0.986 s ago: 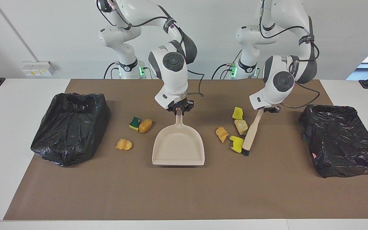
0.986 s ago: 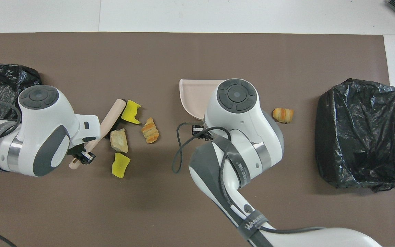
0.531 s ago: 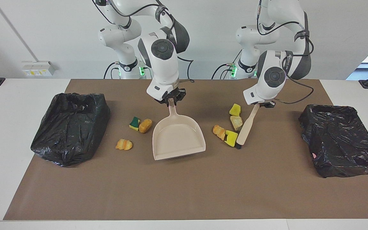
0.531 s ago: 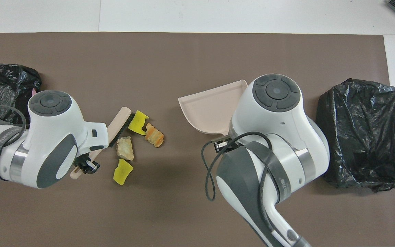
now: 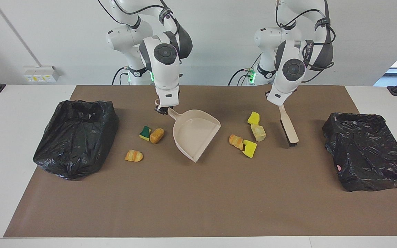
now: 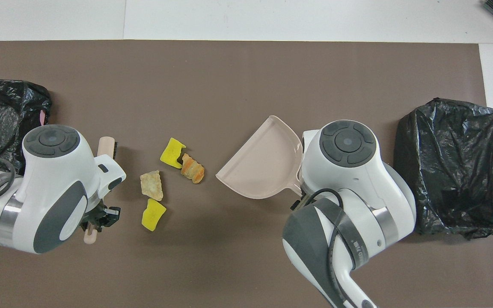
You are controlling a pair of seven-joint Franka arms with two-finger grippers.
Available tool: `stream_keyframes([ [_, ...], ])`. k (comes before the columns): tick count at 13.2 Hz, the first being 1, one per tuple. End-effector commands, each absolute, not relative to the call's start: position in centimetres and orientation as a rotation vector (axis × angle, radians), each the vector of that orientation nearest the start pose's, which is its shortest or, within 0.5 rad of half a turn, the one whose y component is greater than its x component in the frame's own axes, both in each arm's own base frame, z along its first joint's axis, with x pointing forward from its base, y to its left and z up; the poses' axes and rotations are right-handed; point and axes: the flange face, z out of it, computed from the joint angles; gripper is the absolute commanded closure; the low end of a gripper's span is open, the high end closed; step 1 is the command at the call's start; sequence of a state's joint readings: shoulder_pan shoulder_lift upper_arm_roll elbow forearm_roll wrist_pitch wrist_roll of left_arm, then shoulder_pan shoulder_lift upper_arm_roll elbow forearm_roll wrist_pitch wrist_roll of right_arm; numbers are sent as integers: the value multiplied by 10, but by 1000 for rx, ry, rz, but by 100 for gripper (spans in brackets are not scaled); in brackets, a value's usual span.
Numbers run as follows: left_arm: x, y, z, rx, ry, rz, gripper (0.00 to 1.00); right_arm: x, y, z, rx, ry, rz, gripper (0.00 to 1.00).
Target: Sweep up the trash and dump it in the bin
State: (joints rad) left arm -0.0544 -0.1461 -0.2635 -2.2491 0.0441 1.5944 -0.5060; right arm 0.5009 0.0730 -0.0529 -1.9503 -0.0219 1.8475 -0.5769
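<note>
The dustpan's opening (image 6: 244,146) angles away from the trash group, so I should use my right gripper to pull the dustpan closer and square its opening beside the croissant piece (image 6: 192,169).
My right gripper (image 5: 162,110) is shut on the handle of the beige dustpan (image 5: 195,134) (image 6: 263,171), whose open mouth faces a group of trash. That group holds a yellow sponge chunk (image 5: 253,117), a pale lump (image 5: 258,132), a croissant piece (image 5: 236,141) and another yellow chunk (image 5: 250,148). My left gripper (image 6: 99,217) is shut on the brush (image 5: 289,129), which hangs bristles down, apart from the group, toward the left arm's end. Beside the dustpan, toward the right arm's end, lie a green-and-yellow sponge (image 5: 145,133), a bread piece (image 5: 156,135) and a croissant (image 5: 133,155).
A bin lined with a black bag (image 5: 76,137) stands at the right arm's end of the brown mat. A second black-lined bin (image 5: 367,151) stands at the left arm's end. Bare mat stretches farther from the robots than the trash.
The right arm has turned the dustpan so its mouth faces the group of sponge and bread pieces. The left arm nudged those pieces together, then swung the brush away toward its own end.
</note>
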Motion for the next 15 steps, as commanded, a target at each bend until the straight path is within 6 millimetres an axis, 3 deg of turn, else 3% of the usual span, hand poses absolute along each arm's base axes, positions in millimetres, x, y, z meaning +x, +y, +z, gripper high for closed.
stream_keyframes([
  [1, 381, -142, 396, -2817, -569, 624, 100, 489, 244, 415, -2670, -1696, 229, 100],
  [3, 367, -159, 391, -2798, -622, 623, 100, 488, 264, 398, -2643, -1745, 223, 100],
  [5, 352, -190, 381, -2821, -608, 583, 100, 490, 280, 372, -2616, -1782, 227, 100],
  [8, 356, -210, 375, -2856, -689, 526, 100, 474, 316, 342, -2568, -1847, 276, 100],
  [12, 379, -214, 358, -2925, -672, 492, 100, 472, 321, 342, -2636, -1757, 293, 100],
  [15, 396, -202, 354, -3022, -460, 493, 100, 468, 328, 368, -2670, -1758, 469, 100],
])
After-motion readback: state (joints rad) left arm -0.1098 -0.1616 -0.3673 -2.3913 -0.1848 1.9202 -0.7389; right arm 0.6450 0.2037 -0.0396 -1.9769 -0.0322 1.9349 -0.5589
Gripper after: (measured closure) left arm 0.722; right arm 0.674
